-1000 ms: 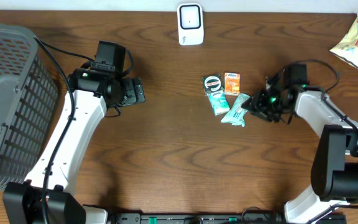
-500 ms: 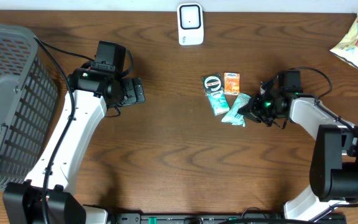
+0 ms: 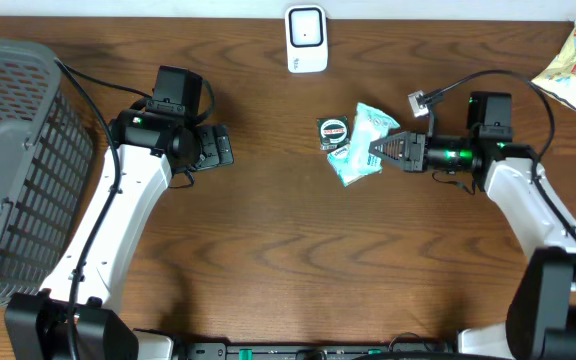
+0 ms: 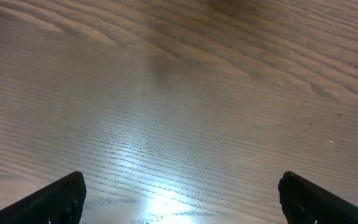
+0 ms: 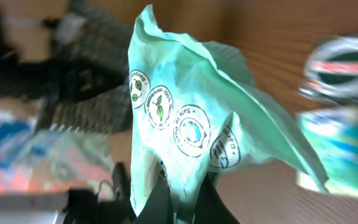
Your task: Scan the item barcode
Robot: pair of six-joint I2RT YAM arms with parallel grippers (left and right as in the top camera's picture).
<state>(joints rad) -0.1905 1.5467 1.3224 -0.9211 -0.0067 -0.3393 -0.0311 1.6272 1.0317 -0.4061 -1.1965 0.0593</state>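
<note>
The mint-green packet has its round seals (image 5: 185, 124) in view and its barcode hidden, so my right gripper should set it on clear wood (image 3: 353, 225), regrip and flip it over.
The item, a mint-green crinkled packet (image 3: 373, 124), is pinched at its lower edge by my right gripper (image 3: 378, 151), which is shut on it and holds it off the table. In the right wrist view the packet (image 5: 191, 118) stands upright above the gripper (image 5: 185, 202), with round printed seals facing the camera. The white scanner (image 3: 306, 38) stands at the back edge, up and left of the packet. My left gripper (image 3: 220, 147) hangs open over bare wood, and its fingers (image 4: 55, 199) have nothing between them.
A round black item (image 3: 336, 130) and a teal packet (image 3: 353, 167) lie just left of and below the held packet. A grey mesh basket (image 3: 13, 160) fills the left side. A yellow snack bag (image 3: 573, 65) lies at the back right corner.
My right gripper closed on the mint-green packet and lifted it from the table, carrying it up and slightly left. The left arm has not moved.
</note>
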